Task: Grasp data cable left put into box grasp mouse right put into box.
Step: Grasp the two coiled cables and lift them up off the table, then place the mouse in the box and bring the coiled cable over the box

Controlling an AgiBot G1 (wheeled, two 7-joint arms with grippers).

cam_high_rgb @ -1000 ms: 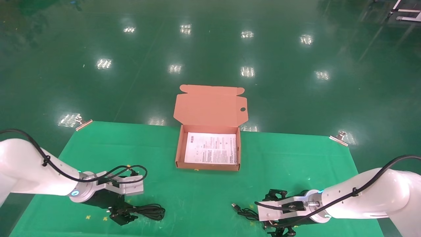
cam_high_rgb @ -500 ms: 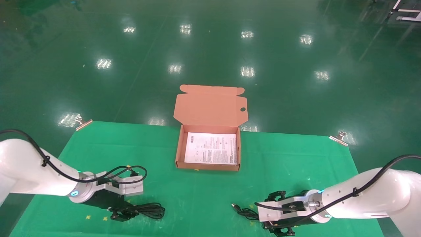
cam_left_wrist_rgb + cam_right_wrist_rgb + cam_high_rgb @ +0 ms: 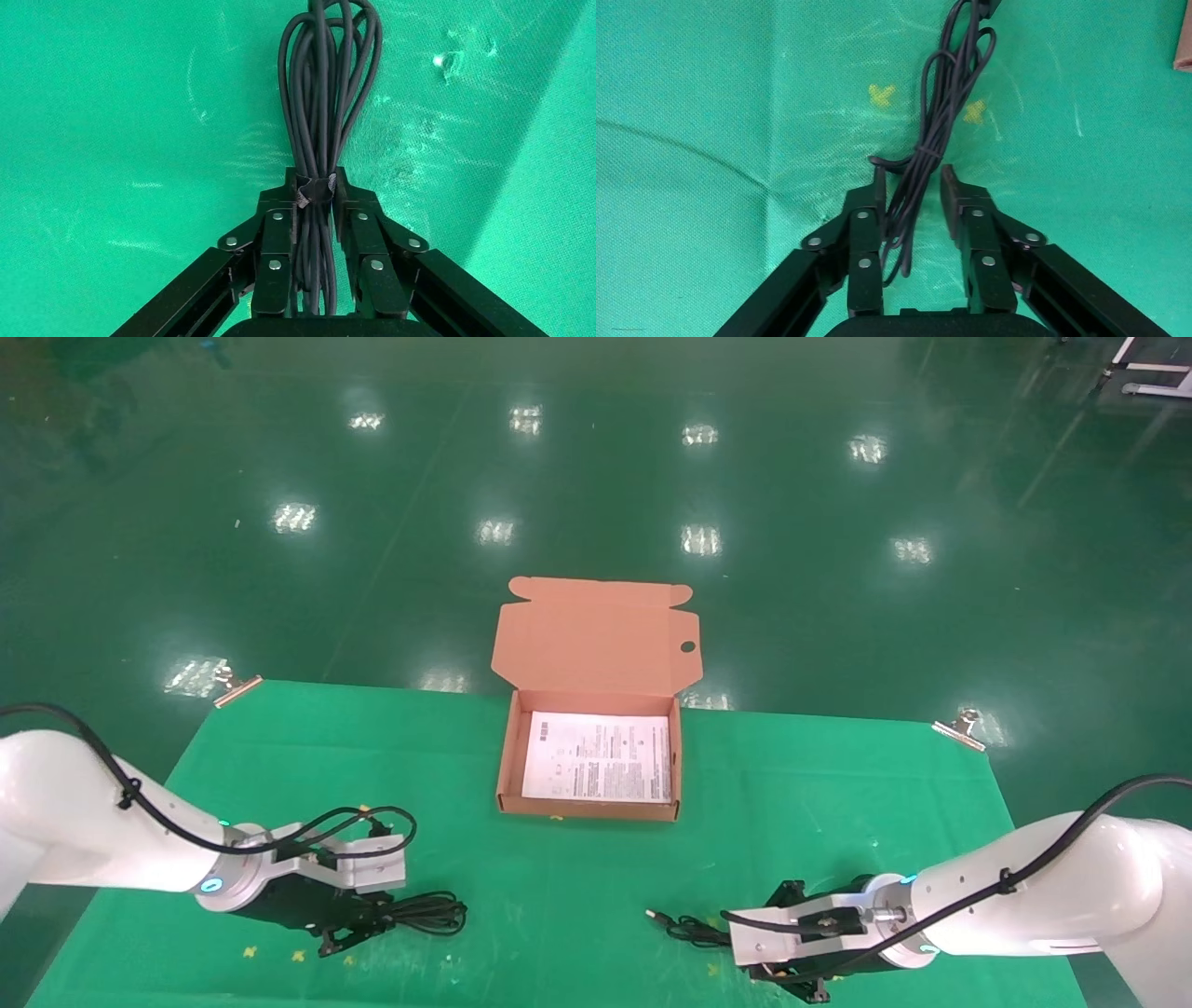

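My right gripper will make the hidden mouse hang below when I lift the cord bundle [image 3: 935, 140], because a strand of cord [image 3: 883, 163] bends out of the bundle under that gripper.
The data cable [image 3: 424, 913], a black looped bundle, lies at the front left of the green cloth. My left gripper [image 3: 368, 926] is shut on it; in the left wrist view the left gripper [image 3: 314, 189] pinches the data cable [image 3: 327, 84] at its tie. The box [image 3: 593, 808] stands open at the back middle. My right gripper [image 3: 759, 943] is low at the front right, closing. In the right wrist view the right gripper [image 3: 912, 184] straddles a thin black cord bundle [image 3: 940, 119], which touches one finger only. The cord's USB plug [image 3: 657, 916] points left. The mouse body is hidden.
A printed paper sheet [image 3: 601, 756] lies inside the box, whose lid [image 3: 596, 635] stands open past the table's far edge. Metal clips [image 3: 237, 689] [image 3: 959, 728] hold the cloth at the far corners. Yellow cross marks [image 3: 880, 95] lie beside the cord.
Both grippers' jaws have narrowed. The left one has shut on the data cable, which shifted slightly away from me. The right one has narrowed around the thin cord, which shifted a little left.
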